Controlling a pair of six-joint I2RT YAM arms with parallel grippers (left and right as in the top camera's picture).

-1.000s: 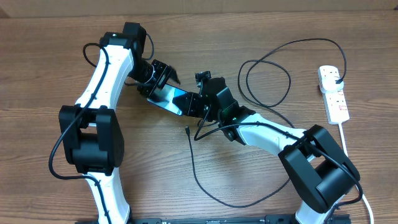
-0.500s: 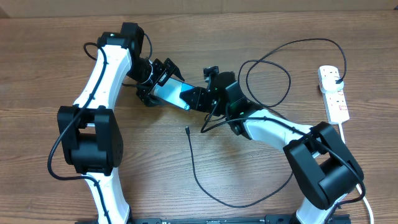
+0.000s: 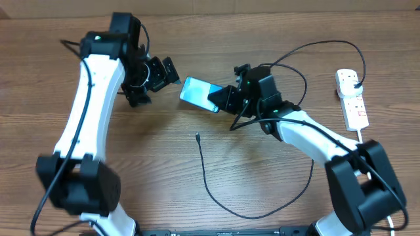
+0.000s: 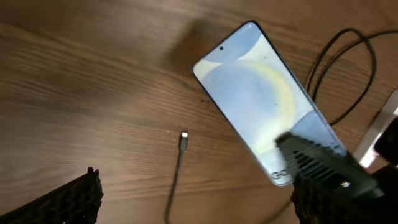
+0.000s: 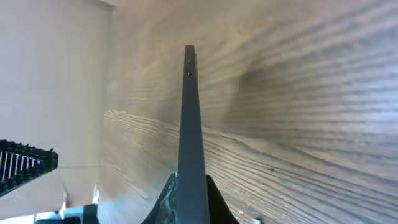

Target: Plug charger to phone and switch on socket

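Next, I take the phone's top end (image 3: 188, 90) with my left gripper, because my right gripper covers the phone's bottom end (image 3: 214, 107). This will free my right gripper for the connector tip.
The phone (image 3: 197, 92), its screen lit pale blue, is held above the table by my right gripper (image 3: 220, 99), which is shut on its right end. In the right wrist view the phone (image 5: 189, 118) shows edge-on between the fingers (image 5: 189, 200). In the left wrist view the phone (image 4: 258, 102) lies under the right finger. My left gripper (image 3: 156, 73) is open and empty, just left of the phone, and its fingers (image 4: 199, 205) are spread wide. The charger's connector tip (image 3: 197, 137) (image 4: 184, 139) lies loose on the wood. Its plug (image 3: 355, 82) sits in the socket (image 3: 353, 103).
The thin black cable (image 3: 216, 200) runs from the tip down towards the front edge, round to the right, and loops (image 3: 282, 82) behind my right arm. The socket's thick white cord (image 3: 365, 147) runs down the right side. The table top is wood.
My left gripper has let go of the phone and drawn back to the left. My right gripper has carried the phone up and to the right. The cable tip has not moved.
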